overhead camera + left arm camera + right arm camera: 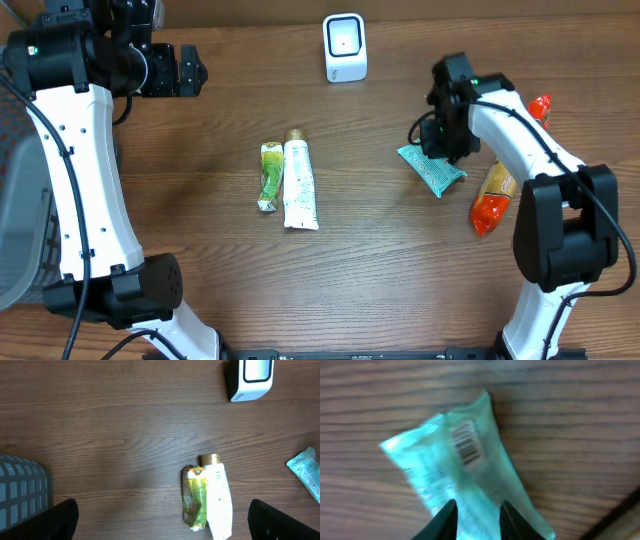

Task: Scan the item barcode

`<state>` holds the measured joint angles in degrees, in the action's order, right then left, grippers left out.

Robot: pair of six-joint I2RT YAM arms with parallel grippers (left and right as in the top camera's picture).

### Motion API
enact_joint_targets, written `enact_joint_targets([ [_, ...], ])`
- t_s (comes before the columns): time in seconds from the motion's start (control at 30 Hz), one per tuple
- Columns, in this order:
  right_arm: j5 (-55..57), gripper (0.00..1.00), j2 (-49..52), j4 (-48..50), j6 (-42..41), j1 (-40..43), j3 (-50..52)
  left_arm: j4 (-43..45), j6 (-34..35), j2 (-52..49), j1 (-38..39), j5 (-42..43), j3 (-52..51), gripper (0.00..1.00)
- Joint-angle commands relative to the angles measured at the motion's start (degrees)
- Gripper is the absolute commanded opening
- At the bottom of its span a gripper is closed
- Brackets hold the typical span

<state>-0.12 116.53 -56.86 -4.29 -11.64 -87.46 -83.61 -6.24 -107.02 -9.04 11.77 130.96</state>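
Observation:
The teal packet's barcode (467, 444) points up, and the white scanner's window points up too, so my right gripper should take a new grip on the teal packet and turn it over before scanning.
A teal packet (432, 170) lies on the wooden table at the right, and its barcode (467, 447) faces up in the right wrist view. My right gripper (443, 148) is just above the packet. Its two dark fingertips (449, 512) are drawn close together with the teal packet (465, 465) below them, not yet gripped. The white scanner (345, 47) stands at the back centre, also seen as the white scanner (250, 377). My left gripper (190, 70) hangs wide open over the back left, holding nothing; the left gripper (162, 507) shows the green sachet and white tube on the table between its fingers.
A green sachet (270, 176) and a white tube (299, 183) lie side by side at mid-table. An orange packet (492, 195) with red ends (541, 105) lies under the right arm. A grey basket (20, 200) sits at the left edge.

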Motion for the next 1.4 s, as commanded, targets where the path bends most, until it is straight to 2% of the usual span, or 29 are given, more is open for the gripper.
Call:
enact_joint_targets([
  [0.0,-2.73,0.27,-0.68,5.01,0.55,0.15,5.40,0.00,-1.07,0.52,0.07,0.07,0.35,1.00],
  [0.2,-8.87,0.21,-0.68,14.56,1.20,0.04,15.37,0.00,-1.07,0.52,0.07,0.07,0.35,1.00],
  [0.23,-8.79,0.17,-0.68,15.76,1.03,0.04,16.72,0.00,-1.07,0.52,0.07,0.07,0.35,1.00],
  [0.27,-8.79,0.07,-0.68,16.96,0.96,0.04,17.92,0.00,-1.07,0.52,0.07,0.04,0.35,1.00],
  [0.3,-8.74,0.04,-0.68,17.84,0.33,0.09,18.78,0.00,-1.07,0.52,0.07,0.07,0.35,1.00],
  [0.43,-8.92,0.04,-1.03,17.59,-0.48,0.28,17.84,0.00,-1.07,0.52,0.07,0.07,0.35,0.99],
  [0.5,-10.49,0.07,-1.62,14.60,-0.46,0.66,14.56,0.00,-1.07,0.52,0.07,0.04,0.35,1.00],
  [0.63,-12.70,0.20,-3.41,5.92,-0.48,1.79,5.57,0.00,-1.07,0.52,0.07,0.07,0.35,0.99],
  [0.77,-12.13,0.23,-4.79,-4.24,-0.46,3.61,-3.56,0.00,-1.07,0.52,0.07,0.07,0.35,1.00],
  [0.83,-11.96,0.34,-4.94,-6.58,-0.44,4.59,-4.92,0.00,-1.07,0.52,0.07,0.07,0.35,1.00],
  [0.97,-12.50,0.48,-4.35,-8.92,-0.35,6.16,-1.31,0.00,-1.07,0.52,0.07,0.07,0.35,1.00],
  [1.13,-19.56,0.67,-4.26,-8.26,2.69,6.25,7.17,0.00,-1.07,0.52,0.07,0.07,0.35,1.00],
  [1.37,-22.45,0.75,-4.24,-1.44,3.23,6.25,14.99,0.00,-1.07,0.52,0.07,0.04,0.35,0.99],
])
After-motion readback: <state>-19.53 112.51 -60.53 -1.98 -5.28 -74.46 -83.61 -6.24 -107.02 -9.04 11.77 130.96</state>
